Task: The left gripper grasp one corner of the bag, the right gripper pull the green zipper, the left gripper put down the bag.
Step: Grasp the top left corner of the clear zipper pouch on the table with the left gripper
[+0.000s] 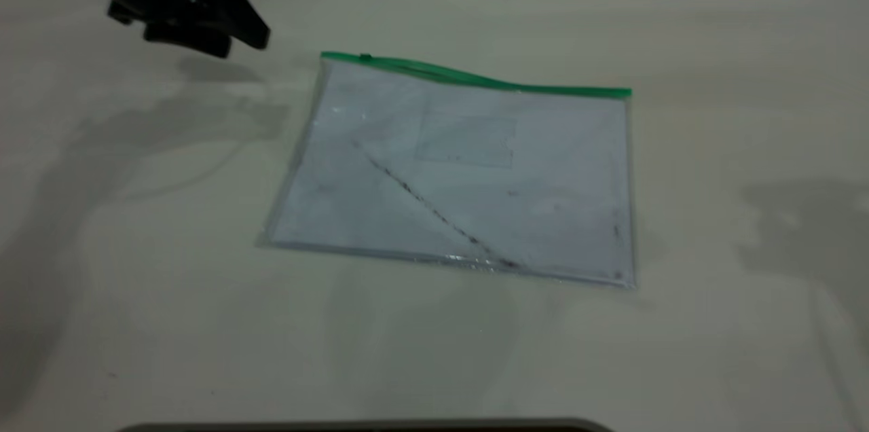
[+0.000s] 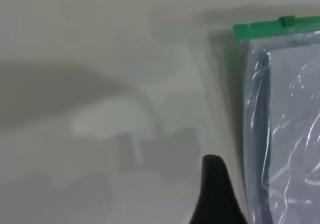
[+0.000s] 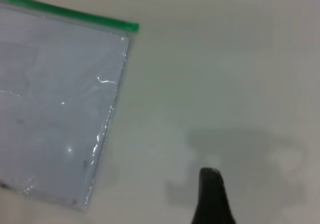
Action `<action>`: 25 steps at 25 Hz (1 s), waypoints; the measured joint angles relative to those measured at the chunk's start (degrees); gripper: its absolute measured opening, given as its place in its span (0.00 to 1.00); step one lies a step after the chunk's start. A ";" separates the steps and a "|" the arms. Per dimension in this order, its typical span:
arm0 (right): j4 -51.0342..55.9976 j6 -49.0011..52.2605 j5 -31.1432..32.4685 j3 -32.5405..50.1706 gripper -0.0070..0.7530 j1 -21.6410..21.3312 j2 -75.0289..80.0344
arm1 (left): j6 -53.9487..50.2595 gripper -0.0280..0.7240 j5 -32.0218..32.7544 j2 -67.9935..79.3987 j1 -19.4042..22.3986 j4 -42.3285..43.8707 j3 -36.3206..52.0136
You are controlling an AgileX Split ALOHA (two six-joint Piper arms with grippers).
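The slider tab (image 1: 366, 56) is far from my right gripper, so next my left gripper grips the bag's corner (image 1: 329, 66) by the slider tab and brings the corner across first.
The bag (image 1: 468, 181) lies flat on the table, a clear pouch with a white sheet and a dark diagonal smudge. The green zipper (image 1: 475, 77) runs along its far edge, with the slider tab (image 1: 365, 57) near the left end. My left gripper (image 1: 244, 45) hovers open and empty above the table, just left of the bag's far-left corner (image 1: 324, 56). In the left wrist view one fingertip (image 2: 214, 184) sits beside the bag's side seam, with the corner (image 2: 240, 31) and tab (image 2: 286, 20) ahead. My right gripper (image 3: 212, 194) is off the bag's right side, out of the exterior view.
The beige table (image 1: 136, 282) surrounds the bag on all sides. A dark edge (image 1: 366, 426) runs along the near side of the table. In the right wrist view the bag's far-right corner (image 3: 131, 27) lies apart from the gripper.
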 joint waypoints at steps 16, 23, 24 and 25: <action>0.11 -1.70 -1.33 -0.65 0.77 0.00 2.32 | 1.48 0.80 -1.71 12.11 -5.83 -2.02 -10.18; 0.11 -2.01 -2.26 -0.70 0.77 0.00 2.33 | 3.50 0.80 -1.05 13.80 -6.03 -5.31 -11.19; 0.11 -2.08 -2.47 -0.70 0.77 0.00 2.33 | 4.48 0.80 -0.98 13.86 -6.03 -6.62 -11.19; 0.11 -2.08 -2.70 -0.70 0.77 0.00 2.33 | 5.91 0.80 -0.85 13.92 -6.03 -8.23 -11.19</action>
